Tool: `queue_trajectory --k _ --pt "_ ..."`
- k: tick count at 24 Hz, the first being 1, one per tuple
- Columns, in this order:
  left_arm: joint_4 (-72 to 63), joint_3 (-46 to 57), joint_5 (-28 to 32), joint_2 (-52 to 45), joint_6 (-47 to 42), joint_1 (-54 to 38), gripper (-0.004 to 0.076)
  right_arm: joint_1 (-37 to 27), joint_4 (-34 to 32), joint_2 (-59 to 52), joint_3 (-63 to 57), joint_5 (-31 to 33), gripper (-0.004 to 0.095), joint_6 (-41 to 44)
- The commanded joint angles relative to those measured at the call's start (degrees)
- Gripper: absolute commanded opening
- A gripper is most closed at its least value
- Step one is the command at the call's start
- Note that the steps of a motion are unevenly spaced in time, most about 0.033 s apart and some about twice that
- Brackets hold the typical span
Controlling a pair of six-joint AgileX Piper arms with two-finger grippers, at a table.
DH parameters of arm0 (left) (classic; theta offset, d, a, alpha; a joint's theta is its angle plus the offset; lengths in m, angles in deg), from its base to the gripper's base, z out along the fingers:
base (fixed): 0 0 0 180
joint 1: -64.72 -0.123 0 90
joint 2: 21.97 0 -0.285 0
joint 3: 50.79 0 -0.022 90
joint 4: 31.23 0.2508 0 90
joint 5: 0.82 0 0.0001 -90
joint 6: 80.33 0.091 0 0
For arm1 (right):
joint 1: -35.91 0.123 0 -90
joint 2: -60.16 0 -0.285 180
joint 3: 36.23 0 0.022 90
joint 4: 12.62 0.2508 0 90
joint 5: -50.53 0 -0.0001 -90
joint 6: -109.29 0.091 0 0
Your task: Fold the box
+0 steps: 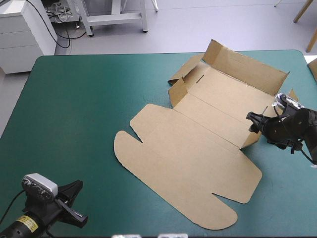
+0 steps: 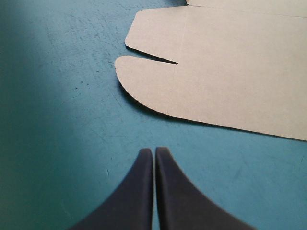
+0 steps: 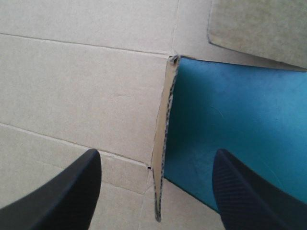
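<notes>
Creases join the box's raised side flap (image 1: 252, 139) and flat lid (image 1: 190, 161), so I expect the whole box to swing around when I pull the side flap.
The brown box (image 1: 198, 144) lies on the teal-green cover, its lid flat toward the front and its far walls raised. My right gripper (image 1: 253, 122) is open at the box's right side wall, and that raised wall edge (image 3: 160, 163) stands between its fingers (image 3: 57, 191) without being gripped. My left gripper (image 1: 74, 191) rests shut near the table's front left corner. In the left wrist view its fingertips (image 2: 154, 152) meet in one arch, and the box's rounded lid flap (image 2: 144, 81) lies ahead of them, apart.
The teal-green table (image 1: 74, 109) stretches bare on the left half. A small brown board edge (image 1: 313, 67) shows at the table's right edge. White furniture (image 1: 25, 29) stands beyond the far left corner.
</notes>
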State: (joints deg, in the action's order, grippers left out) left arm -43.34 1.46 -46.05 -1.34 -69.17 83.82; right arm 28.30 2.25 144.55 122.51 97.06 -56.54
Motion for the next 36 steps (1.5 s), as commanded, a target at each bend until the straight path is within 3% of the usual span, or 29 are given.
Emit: queue_trajectory --k 1,7,12,17,23,25,29,36 --pt "-1.2 -1.3 3.9 0.7 -0.6 0.4 -0.0008 -1.3 0.4 -0.4 2.0 -1.6 0.0603 -1.0" --pt "-1.2 -1.3 3.9 0.7 -0.6 0.4 -0.0008 -1.3 3.0 7.1 2.6 -2.0 0.0596 -4.6" --pt "-1.2 -1.3 3.9 0.7 -0.6 0.4 -0.0008 -1.2 4.3 10.1 7.0 -1.0 0.0478 -6.1" --pt "-1.2 -1.3 3.9 0.8 -0.6 0.4 -0.0008 -1.2 2.9 11.8 10.2 6.4 0.0417 -6.1" --pt "-1.1 -1.3 3.9 0.8 -0.6 0.4 -0.0008 -1.2 2.7 13.6 10.2 7.5 0.0395 -6.4" --pt "-1.1 -1.3 3.9 0.8 -0.6 0.4 -0.0008 -1.2 2.3 13.7 10.2 7.6 0.0308 -7.5" --pt "-1.1 -1.3 3.9 0.8 -0.6 0.4 -0.0008 -1.2 1.4 13.7 10.2 6.8 -0.0014 -8.3" --pt "-1.1 -1.3 3.9 0.8 -0.6 0.4 -0.0008 -1.2 1.1 13.8 10.6 6.3 -0.0020 -11.6"
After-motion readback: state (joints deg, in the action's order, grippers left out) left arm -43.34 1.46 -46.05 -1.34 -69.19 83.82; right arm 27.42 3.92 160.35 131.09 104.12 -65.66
